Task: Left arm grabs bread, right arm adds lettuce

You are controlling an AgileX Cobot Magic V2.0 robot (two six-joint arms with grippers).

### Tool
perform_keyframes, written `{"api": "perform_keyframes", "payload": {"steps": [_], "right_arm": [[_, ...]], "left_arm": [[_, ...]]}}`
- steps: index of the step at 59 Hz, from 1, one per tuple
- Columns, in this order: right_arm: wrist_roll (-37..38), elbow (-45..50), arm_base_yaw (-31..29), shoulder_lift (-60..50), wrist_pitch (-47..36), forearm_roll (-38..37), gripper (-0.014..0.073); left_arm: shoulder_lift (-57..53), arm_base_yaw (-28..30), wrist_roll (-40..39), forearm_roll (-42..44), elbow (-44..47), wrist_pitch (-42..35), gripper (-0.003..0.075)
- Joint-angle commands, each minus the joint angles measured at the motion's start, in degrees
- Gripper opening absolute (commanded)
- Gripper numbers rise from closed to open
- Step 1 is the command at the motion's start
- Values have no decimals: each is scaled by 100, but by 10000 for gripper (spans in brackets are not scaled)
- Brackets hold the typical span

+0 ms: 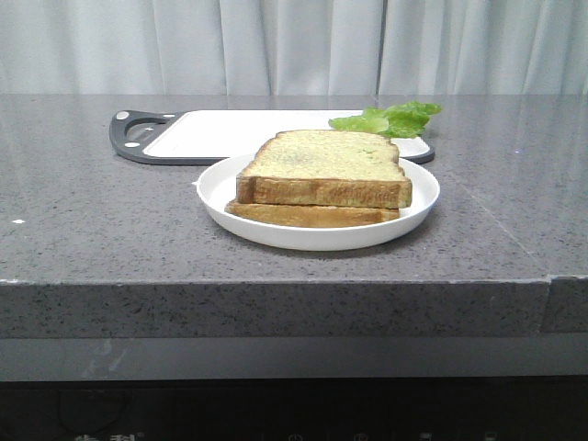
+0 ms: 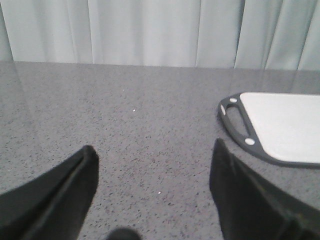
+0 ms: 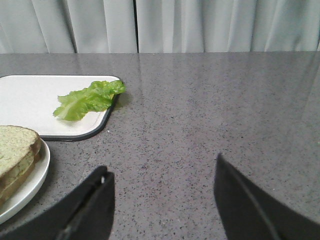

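My gripper will lift the bread (image 1: pixel 323 167) off alone and leave the thinner slice on the plate, because a dark seam (image 1: pixel 317 205) separates their crusts.
The bread (image 1: pixel 326 167), the thicker slice with a pale yellow-green face, lies on top of a thinner slice (image 1: pixel 308 215) on a white plate (image 1: pixel 230 204). It also shows in the right wrist view (image 3: pixel 17 150). The lettuce (image 1: pixel 390 119) lies on the white cutting board, also in the right wrist view (image 3: pixel 89 99). My left gripper (image 2: pixel 154 150) is open and empty over bare counter, with the board's handle end beside it. My right gripper (image 3: pixel 162 170) is open and empty over counter, apart from plate and lettuce. Neither arm shows in the front view.
A white cutting board with a dark rim (image 1: pixel 230 133) lies behind the plate; it shows in the left wrist view (image 2: pixel 285 125) and the right wrist view (image 3: pixel 30 100). The grey speckled counter (image 1: pixel 92 211) ends at a front edge. Curtains hang behind.
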Motion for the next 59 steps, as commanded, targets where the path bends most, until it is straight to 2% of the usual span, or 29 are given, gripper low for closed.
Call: {"api": "perform_keyframes", "payload": {"steps": [1, 13, 22, 37, 49, 59], "right_arm": [[-21, -216, 6, 91, -398, -37, 508], [-21, -216, 6, 91, -378, -37, 508], [-21, -216, 6, 91, -315, -37, 508], [-21, -216, 6, 91, -292, -37, 508], [-21, -216, 6, 91, -292, -37, 508], [-21, -216, 6, 91, -292, -37, 508]], "left_arm": [[131, -20, -10, -502, -255, -574, 536], [1054, -574, -10, -1126, -1299, 1051, 536], [2249, -1424, -10, -1530, -2382, 1938, 536], [4077, -2907, -1, -1514, -3694, 2042, 533], [5484, -3509, -1, -1514, -4519, 2064, 533], [6292, -3712, -1, -1514, -4992, 2111, 533]]}}
